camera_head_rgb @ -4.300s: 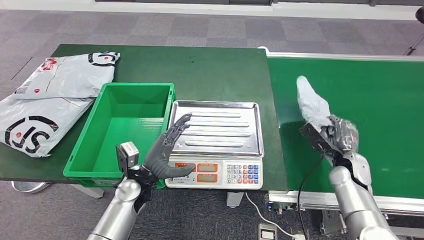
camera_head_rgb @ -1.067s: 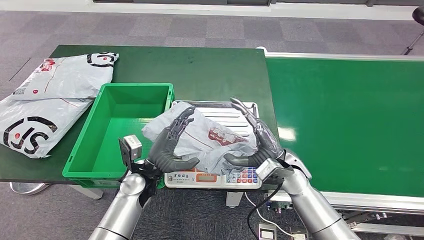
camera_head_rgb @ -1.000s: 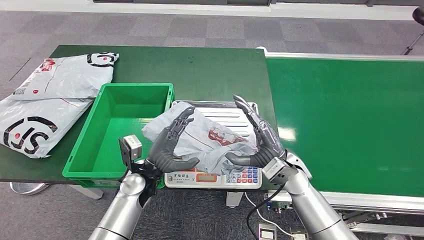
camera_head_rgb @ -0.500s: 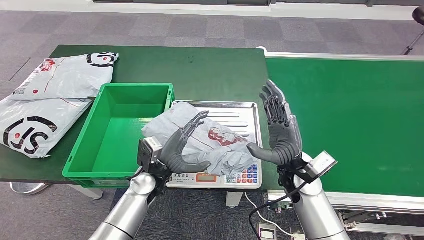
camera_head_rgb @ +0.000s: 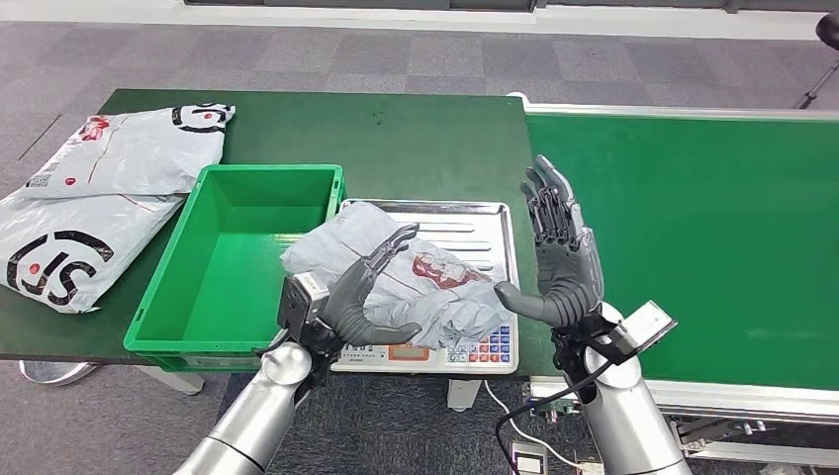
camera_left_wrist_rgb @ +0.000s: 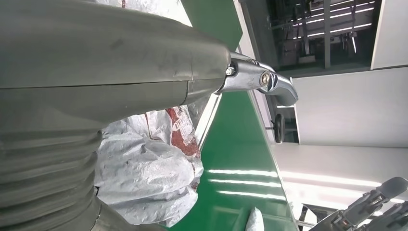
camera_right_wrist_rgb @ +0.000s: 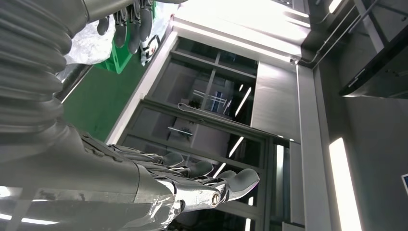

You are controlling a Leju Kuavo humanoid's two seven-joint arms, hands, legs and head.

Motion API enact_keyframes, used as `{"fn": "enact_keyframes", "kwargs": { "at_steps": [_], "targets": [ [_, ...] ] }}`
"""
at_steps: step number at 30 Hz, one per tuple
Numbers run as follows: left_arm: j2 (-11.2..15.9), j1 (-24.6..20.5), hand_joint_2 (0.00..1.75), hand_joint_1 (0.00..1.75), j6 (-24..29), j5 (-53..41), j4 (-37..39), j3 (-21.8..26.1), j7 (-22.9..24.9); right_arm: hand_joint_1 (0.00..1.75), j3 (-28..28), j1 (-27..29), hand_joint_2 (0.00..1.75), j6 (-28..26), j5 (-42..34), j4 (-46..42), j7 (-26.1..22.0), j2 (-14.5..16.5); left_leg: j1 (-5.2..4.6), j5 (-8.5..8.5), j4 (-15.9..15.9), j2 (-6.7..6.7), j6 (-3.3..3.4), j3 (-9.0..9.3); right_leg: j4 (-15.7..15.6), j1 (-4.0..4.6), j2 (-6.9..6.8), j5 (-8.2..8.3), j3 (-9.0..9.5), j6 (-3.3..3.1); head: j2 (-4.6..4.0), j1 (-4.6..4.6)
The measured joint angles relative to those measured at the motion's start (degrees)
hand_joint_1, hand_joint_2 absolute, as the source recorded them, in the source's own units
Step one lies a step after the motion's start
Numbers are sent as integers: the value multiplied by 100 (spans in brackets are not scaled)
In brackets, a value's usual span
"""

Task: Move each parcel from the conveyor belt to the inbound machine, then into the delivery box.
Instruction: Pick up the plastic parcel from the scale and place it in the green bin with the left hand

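Note:
The parcel (camera_head_rgb: 402, 283) has loose wrinkles (camera_head_rgb: 461, 321) all over its near end, so it will fold and bunch together in my grip when I pick it up.
A crumpled grey-white parcel (camera_head_rgb: 425, 272) with a red print lies on the steel tray (camera_head_rgb: 465, 213) of the scale (camera_head_rgb: 475, 346). My left hand (camera_head_rgb: 358, 295) rests against the parcel's near left side, fingers spread over it and thumb stretched along the scale's front. In the left wrist view the parcel (camera_left_wrist_rgb: 144, 178) sits just beyond my left hand (camera_left_wrist_rgb: 96, 72). My right hand (camera_head_rgb: 559, 259) stands upright and open at the scale's right edge, holding nothing, its thumb close to the parcel's right end. In the right wrist view my right hand (camera_right_wrist_rgb: 202, 180) points up into the room.
An empty green delivery box (camera_head_rgb: 272, 170) stands left of the scale. Two large grey-white parcels (camera_head_rgb: 129, 148) (camera_head_rgb: 69, 247) lie at the table's left end. The green conveyor belt (camera_head_rgb: 712, 228) runs along the right.
My right hand carried the parcel from the belt to the scale, let go of it and rose upright beside the scale. My left hand slid a little to the right against the parcel.

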Motion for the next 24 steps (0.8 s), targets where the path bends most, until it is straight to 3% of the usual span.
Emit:
{"fn": "enact_keyframes", "kwargs": {
  "at_steps": [5,9,11,15,17,24],
  "targets": [
    [-52,-304,175,0,794,-660,473,-387,18,0,-120,71,175,-130,27,-103,7,120,0,1,1,-3,1,0,0,0,-4,0,-1,0,0,-1],
    [-413,-801,175,0,1392,-1695,1454,-927,305,0,-211,148,175,-285,183,-178,15,267,-3,1,2,-4,2,0,0,-4,-3,2,3,2,0,0],
    [-585,-955,175,0,1355,-2076,1798,-1131,641,0,-248,175,175,-310,241,-202,27,323,-7,0,2,0,3,0,-1,-7,2,4,0,5,0,0],
    [-857,-1212,175,0,738,-2590,2386,-1449,1955,0,-366,240,175,-371,433,-269,182,433,-8,-1,2,-3,5,2,-1,-8,-1,3,5,7,0,0],
    [-942,-1293,175,0,621,-2685,2579,-1530,2370,0,-447,328,175,-346,531,-363,281,492,-7,-1,1,-7,5,6,-1,-7,-6,0,13,8,0,-1],
    [-1032,-1447,175,0,588,-2763,2908,-1588,2522,0,-647,534,175,-187,699,-592,402,640,-6,-4,-3,-6,5,25,-1,-6,-8,-7,32,8,0,-1]
  ]
}}
